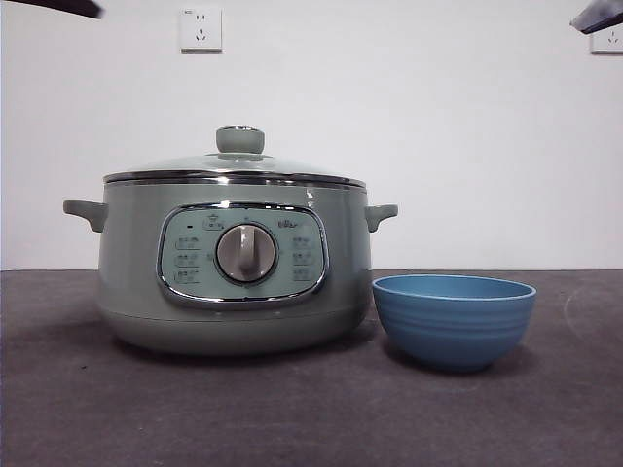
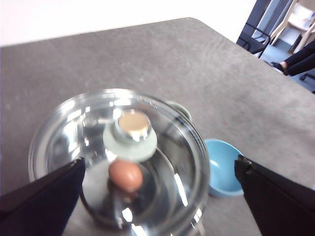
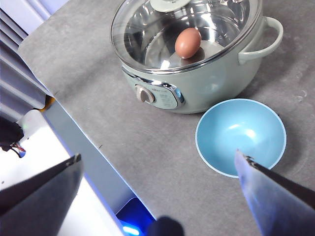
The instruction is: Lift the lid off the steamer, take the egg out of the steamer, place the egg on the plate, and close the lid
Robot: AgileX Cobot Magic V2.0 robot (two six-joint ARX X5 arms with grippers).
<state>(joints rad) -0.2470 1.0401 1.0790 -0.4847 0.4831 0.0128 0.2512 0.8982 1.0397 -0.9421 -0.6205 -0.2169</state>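
The glass lid point(image 1: 185, 165) will come off in one piece when I lift its knob, because the shiny round rim point(image 1: 234, 178) just sits on top of the steamer.
The sage-green steamer point(image 1: 234, 268) stands left of centre on the table, with its clear glass lid point(image 1: 234, 167) closed on it. Through the lid a brown egg point(image 2: 126, 175) lies inside the steel pot; it also shows in the right wrist view point(image 3: 188, 43). The blue bowl point(image 1: 454, 319), small and empty, stands just right of the steamer. My left gripper point(image 2: 160, 169) is open, high above the lid point(image 2: 118, 157) and its pale green knob point(image 2: 130, 135). My right gripper point(image 3: 157, 164) is open, high above the bowl point(image 3: 240, 135) and the steamer's point(image 3: 197, 83) front.
The dark grey table point(image 1: 311, 418) runs wide around both objects. Its edge with a blue-lit strip point(image 3: 93, 167) shows in the right wrist view. Arm tips show at the top corners of the front view point(image 1: 68, 8) point(image 1: 596, 15). A wall socket point(image 1: 201, 29) is behind.
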